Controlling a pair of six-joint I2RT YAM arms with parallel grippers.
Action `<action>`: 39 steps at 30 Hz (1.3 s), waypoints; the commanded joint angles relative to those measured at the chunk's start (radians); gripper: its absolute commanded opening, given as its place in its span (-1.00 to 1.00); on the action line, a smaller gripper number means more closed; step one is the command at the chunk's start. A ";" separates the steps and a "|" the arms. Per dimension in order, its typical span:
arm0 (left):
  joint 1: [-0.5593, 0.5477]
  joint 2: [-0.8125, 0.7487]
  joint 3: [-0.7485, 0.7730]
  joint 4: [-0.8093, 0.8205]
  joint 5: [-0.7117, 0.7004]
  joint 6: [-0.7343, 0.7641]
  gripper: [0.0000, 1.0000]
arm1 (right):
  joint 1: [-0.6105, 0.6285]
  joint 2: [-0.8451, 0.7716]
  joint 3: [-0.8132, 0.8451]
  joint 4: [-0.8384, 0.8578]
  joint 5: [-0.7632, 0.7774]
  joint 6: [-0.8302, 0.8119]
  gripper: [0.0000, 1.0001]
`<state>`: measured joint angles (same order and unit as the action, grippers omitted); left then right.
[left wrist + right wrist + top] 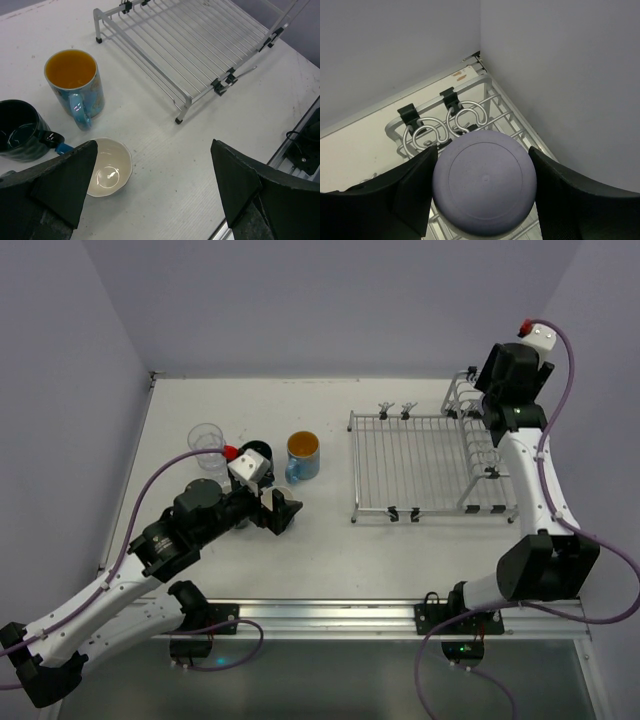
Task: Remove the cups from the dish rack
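Next, my left gripper takes the upturned lavender tumbler (485,182) by its rim midway, because my right gripper is holding the tumbler over the basket, far from the mugs.
The silver wire dish rack (420,462) lies right of centre, its taller basket end (470,116) in the back right corner. An upturned lavender tumbler (485,182) stands in that basket, and my right gripper (482,152) is shut on it, a finger pressed against each side. On the table to the left stand a clear ribbed glass (207,442), a dark teal mug (17,131) and a light blue mug with orange inside (74,82). My left gripper (155,185) hangs open over bare table near these cups, holding nothing.
A blue mug, cream inside (107,167), sits beside my left finger (65,182), just in front of the other mugs. Walls close in behind and to the right of the basket. A metal rail (330,612) runs along the table's near edge.
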<state>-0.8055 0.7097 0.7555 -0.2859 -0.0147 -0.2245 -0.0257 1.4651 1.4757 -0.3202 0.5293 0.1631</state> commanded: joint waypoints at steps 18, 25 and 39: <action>0.002 0.147 0.013 0.422 0.311 -0.366 0.69 | 0.319 -0.701 -0.771 0.739 -0.945 0.777 -0.28; -0.001 0.267 -0.091 0.801 0.412 -0.585 0.49 | 0.431 -0.721 -0.977 0.990 -1.006 0.930 -0.27; -0.054 0.387 -0.189 1.113 0.437 -0.788 0.22 | 0.492 -0.669 -1.132 1.201 -0.994 1.020 -0.23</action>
<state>-0.8429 1.0721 0.5747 0.6910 0.4080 -0.9642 0.4465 0.7807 0.3496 0.7486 -0.4637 1.1519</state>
